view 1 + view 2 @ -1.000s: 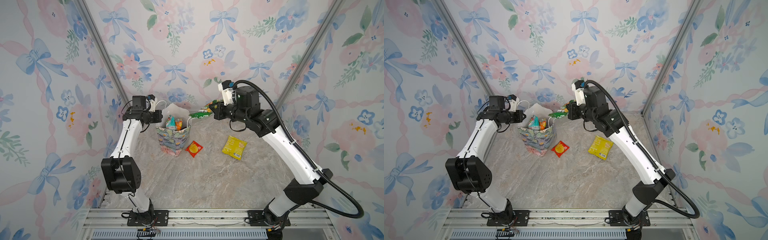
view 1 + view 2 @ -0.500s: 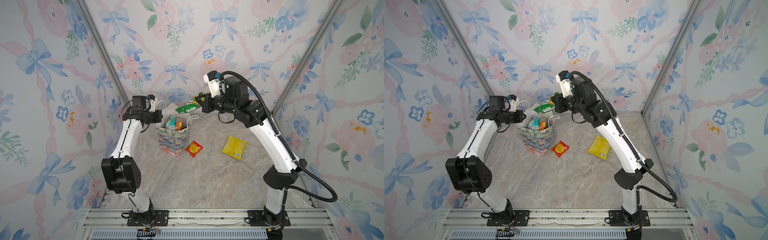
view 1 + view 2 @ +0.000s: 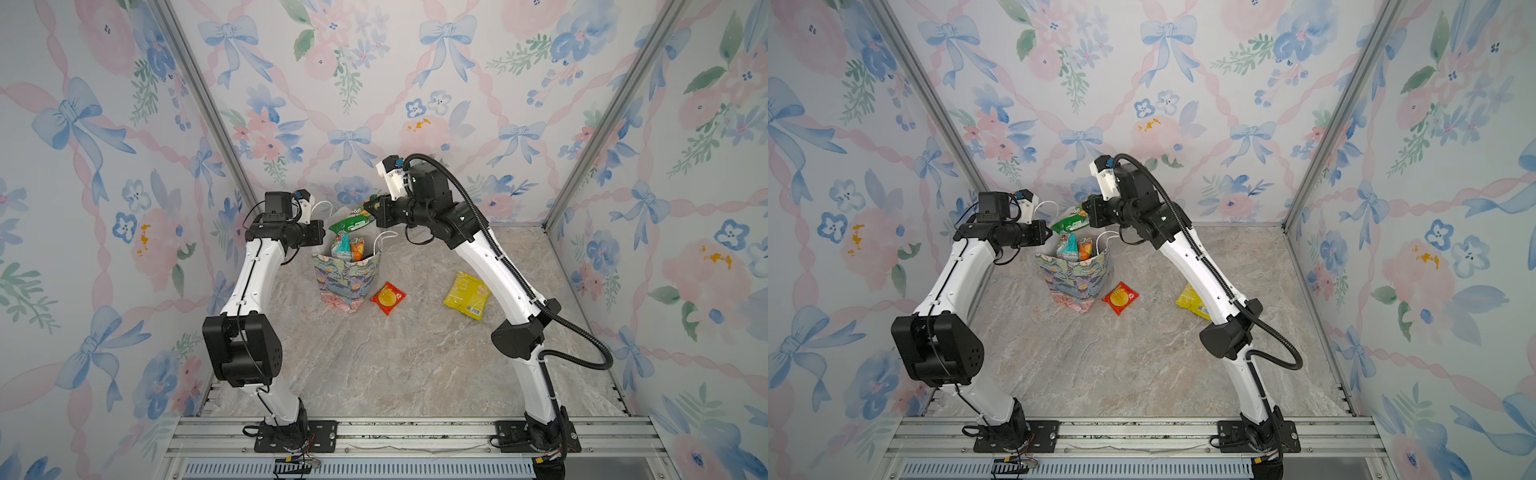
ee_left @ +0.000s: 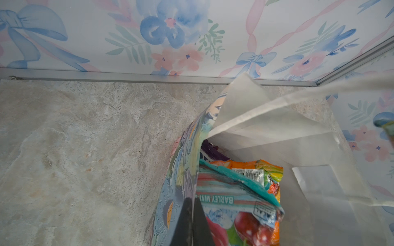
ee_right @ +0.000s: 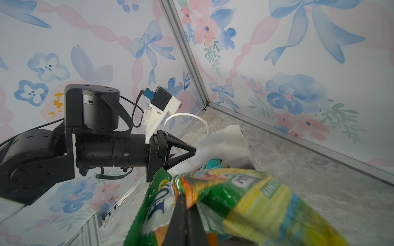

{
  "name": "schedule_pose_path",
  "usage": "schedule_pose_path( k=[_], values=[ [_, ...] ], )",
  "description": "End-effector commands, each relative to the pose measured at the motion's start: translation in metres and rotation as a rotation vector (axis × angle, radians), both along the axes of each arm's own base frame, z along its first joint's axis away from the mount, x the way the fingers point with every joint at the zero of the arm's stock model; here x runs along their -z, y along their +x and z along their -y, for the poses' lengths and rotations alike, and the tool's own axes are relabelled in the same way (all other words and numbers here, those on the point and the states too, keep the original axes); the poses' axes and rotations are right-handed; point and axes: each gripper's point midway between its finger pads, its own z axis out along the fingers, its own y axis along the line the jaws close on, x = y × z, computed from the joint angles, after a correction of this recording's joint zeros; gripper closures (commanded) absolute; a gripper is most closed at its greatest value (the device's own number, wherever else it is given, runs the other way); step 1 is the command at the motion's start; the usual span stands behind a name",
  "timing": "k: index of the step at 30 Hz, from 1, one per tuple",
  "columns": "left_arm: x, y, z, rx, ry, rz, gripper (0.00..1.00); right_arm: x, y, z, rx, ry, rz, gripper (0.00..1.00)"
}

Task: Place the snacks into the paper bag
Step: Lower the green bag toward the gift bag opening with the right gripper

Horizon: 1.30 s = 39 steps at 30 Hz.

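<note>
My right gripper is holding the green packet [image 3: 352, 220] over the wide opening of the paper bag, so I should keep lowering it until it meets the teal packet inside [image 3: 341, 247].
The flowered paper bag [image 3: 349, 278] [image 3: 1077, 282] stands upright at the back of the table. My left gripper [image 3: 323, 235] [image 4: 191, 221] is shut on its rim and holds the mouth apart. Teal [image 4: 230, 191], orange [image 4: 245, 165] and purple [image 4: 211, 152] packets stick up inside. Over the mouth hangs a green snack packet [image 3: 351, 218] [image 5: 234, 198], with my right gripper [image 3: 374, 208] [image 5: 186, 210] shut on its edge. A small red packet [image 3: 387, 297] and a yellow bag [image 3: 465, 295] lie on the table right of the paper bag.
Flowered walls close in the marble table [image 3: 395, 365] on three sides, and the bag stands near the back wall. In a top view the right arm [image 3: 1204, 274] covers part of the yellow bag [image 3: 1187, 297]. White cord handles [image 3: 384, 241] arch over the bag's rim.
My right gripper has carried the green packet leftward from the back middle to above the bag's mouth. The left arm and the bag have stayed put.
</note>
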Motion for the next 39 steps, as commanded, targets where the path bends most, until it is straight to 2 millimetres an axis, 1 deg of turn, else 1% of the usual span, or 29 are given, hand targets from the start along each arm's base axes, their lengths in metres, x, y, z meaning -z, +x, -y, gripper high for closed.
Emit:
schedule_pose_path(
  k=[1, 3, 6, 14, 21, 25, 30, 34, 39],
  values=[
    [0.019, -0.001, -0.002, 0.001, -0.012, -0.055, 1.00, -0.035, -0.010, -0.018, -0.060, 0.132, 0.055, 1.00],
    [0.019, -0.001, -0.001, 0.001, -0.012, -0.056, 1.00, -0.026, -0.005, -0.024, -0.063, 0.136, 0.030, 1.00],
    [0.020, -0.001, -0.002, 0.000, -0.011, -0.057, 1.00, -0.016, -0.003, -0.031, -0.079, 0.147, 0.002, 1.00],
    [0.020, -0.001, -0.002, -0.001, -0.009, -0.058, 1.00, -0.009, -0.006, -0.045, -0.118, 0.176, -0.029, 1.00],
    [0.019, -0.001, -0.002, 0.000, -0.008, -0.054, 1.00, 0.020, 0.003, -0.056, -0.121, 0.161, -0.088, 1.00],
    [0.017, -0.001, -0.002, -0.001, -0.007, -0.050, 1.00, 0.034, 0.008, -0.063, -0.135, 0.145, -0.076, 1.00],
    [0.017, -0.002, -0.003, -0.002, -0.007, -0.050, 1.00, 0.054, 0.019, -0.065, -0.129, 0.121, -0.088, 1.00],
    [0.017, -0.001, -0.003, -0.001, -0.008, -0.049, 1.00, 0.071, 0.025, -0.060, -0.113, 0.080, -0.114, 1.00],
    [0.017, -0.001, -0.004, -0.004, -0.010, -0.052, 1.00, 0.093, 0.024, -0.054, -0.097, 0.015, -0.165, 1.00]
  ],
)
